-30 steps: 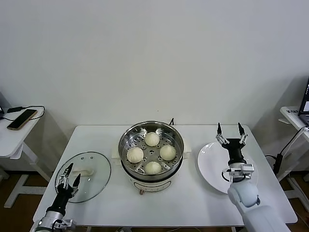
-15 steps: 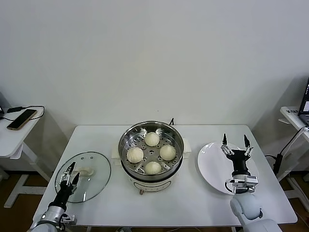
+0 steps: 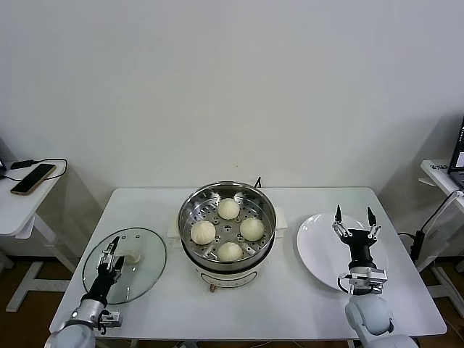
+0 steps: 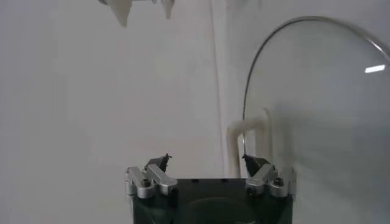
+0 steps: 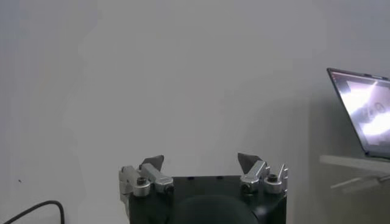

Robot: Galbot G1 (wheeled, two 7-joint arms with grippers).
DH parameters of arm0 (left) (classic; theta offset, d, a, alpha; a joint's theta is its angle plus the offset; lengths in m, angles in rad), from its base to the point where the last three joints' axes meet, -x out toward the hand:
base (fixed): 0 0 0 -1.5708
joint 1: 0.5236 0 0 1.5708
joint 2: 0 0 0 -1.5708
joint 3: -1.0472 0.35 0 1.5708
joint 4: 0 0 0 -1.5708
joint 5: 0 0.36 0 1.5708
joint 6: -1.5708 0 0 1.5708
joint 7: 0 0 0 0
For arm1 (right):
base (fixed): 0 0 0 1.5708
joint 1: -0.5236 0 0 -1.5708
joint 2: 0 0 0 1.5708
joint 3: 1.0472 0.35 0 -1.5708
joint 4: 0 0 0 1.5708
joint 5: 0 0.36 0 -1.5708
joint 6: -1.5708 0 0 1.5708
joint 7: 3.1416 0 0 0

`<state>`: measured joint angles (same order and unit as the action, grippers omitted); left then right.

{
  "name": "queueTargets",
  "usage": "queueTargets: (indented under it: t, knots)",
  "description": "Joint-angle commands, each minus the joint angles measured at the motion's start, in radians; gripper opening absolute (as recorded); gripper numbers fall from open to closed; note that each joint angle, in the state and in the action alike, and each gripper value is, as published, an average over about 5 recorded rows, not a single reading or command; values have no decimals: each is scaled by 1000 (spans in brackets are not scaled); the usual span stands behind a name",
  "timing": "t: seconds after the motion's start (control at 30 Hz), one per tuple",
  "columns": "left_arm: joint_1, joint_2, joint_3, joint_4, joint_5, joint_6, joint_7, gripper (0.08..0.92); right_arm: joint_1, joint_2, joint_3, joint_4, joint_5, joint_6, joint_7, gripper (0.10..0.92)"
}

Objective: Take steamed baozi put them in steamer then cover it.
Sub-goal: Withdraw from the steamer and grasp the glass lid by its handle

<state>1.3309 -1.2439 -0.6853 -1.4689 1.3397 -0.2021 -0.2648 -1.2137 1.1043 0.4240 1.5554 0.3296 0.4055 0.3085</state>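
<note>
The clear glass lid will stay level when the robot carries it over the steamer, because the white handle stands upright at the lid's middle.
Several cream-white baozi lie on the perforated tray inside the steel steamer at the table's middle. The steamer stands uncovered. Its clear glass lid lies flat at the front left, with its white handle on top. My left gripper is open over the lid, just beside the handle, and holds nothing. My right gripper points level toward the back wall, open and empty, above the white plate.
A side table at the far left carries a phone and cable. At the right stand another small table and a laptop. A black cable hangs off the right side.
My left gripper has advanced over the lid toward its handle. My right gripper has sunk lower and shifted right over the plate, then nearly stopped.
</note>
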Motion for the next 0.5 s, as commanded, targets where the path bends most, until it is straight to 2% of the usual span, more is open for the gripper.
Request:
queueTargets:
  t: [0.03,0.17,0.5]
  knots:
    - [-76,0,6,87,8,-19,-8,821,-15,14,25,-6,-7,3,-6,823]
    - [-83,2,4,110,21,-30,-4,778,-19,14,33,-5,-8,4,-10,823]
    - [-75,-2,2,118,19,-51,2,507,-13,15,31,-2,-16,3,-7,823]
